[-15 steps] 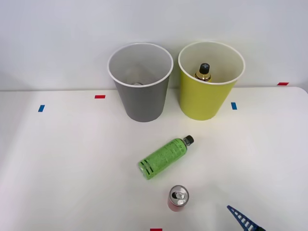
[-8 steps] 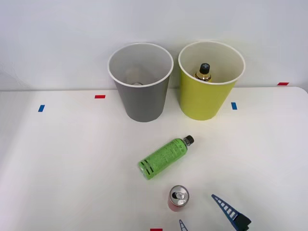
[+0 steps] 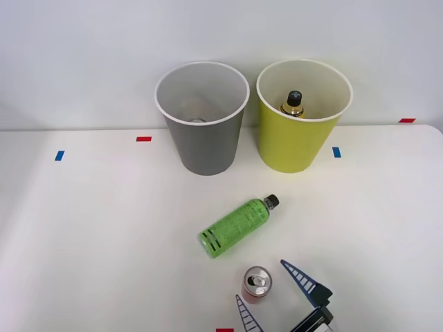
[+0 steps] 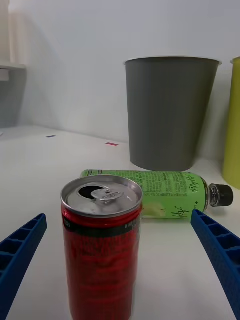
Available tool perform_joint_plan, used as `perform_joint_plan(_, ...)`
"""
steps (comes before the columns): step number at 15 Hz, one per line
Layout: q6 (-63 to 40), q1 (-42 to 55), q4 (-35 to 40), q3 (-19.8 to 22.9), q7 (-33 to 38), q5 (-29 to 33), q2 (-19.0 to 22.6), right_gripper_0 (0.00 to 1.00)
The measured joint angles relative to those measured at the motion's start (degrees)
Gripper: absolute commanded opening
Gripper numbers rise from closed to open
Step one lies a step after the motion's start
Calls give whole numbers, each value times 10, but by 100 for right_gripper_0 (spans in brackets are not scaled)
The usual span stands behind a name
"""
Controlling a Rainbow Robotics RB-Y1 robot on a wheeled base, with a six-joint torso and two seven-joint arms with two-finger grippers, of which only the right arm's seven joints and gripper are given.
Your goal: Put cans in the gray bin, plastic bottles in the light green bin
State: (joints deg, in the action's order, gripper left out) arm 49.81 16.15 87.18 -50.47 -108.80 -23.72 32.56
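Note:
My blue fingers have open ribs (image 3: 300, 279), so I expect them to bend around the red can (image 3: 257, 284) and leave it round when I lift it.
A red can (image 3: 256, 283) with a silver pull-tab top stands upright near the table's front edge. My right gripper (image 3: 260, 279) is open, one blue finger on each side of the can and neither touching it. In the right wrist view the can (image 4: 101, 250) stands close between the spread fingers of the gripper (image 4: 119, 216). Just behind the can a green plastic bottle (image 3: 235, 227) lies on its side, black cap toward the light green bin (image 3: 284, 149). That bin holds a bottle with a black cap and gold neck (image 3: 293, 104). Left of it stands the gray bin (image 3: 205, 149).
Both bins stand at the back of the white table (image 3: 97, 228), against the wall. Small red and blue tape marks (image 3: 143, 139) dot the tabletop. In the right wrist view the bottle (image 4: 155, 194) lies across the way between the can and the gray bin (image 4: 170, 112).
My right gripper has come in from the lower right toward the can. Its open fingers now flank the can. The can, bottle and bins have not moved.

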Motion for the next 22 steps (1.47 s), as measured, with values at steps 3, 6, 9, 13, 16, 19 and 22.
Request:
perform_joint_plan(3, -21, -9, 0, -2, -6, -4, -8, 100)
perform_joint_plan(6, -37, -18, 0, -2, -13, -9, -16, 100)
perform_joint_plan(9, -49, -26, 0, -2, -22, -14, -21, 100)
perform_joint_plan(13, -51, -31, 0, -2, -32, -18, -24, 13)
perform_joint_plan(16, -51, -31, 0, -2, -34, -19, -27, 1)
perform_joint_plan(19, -51, -28, 0, 0, -36, -19, -27, 0)
perform_joint_plan(22, -49, -22, 0, -1, -36, -22, -31, 0)
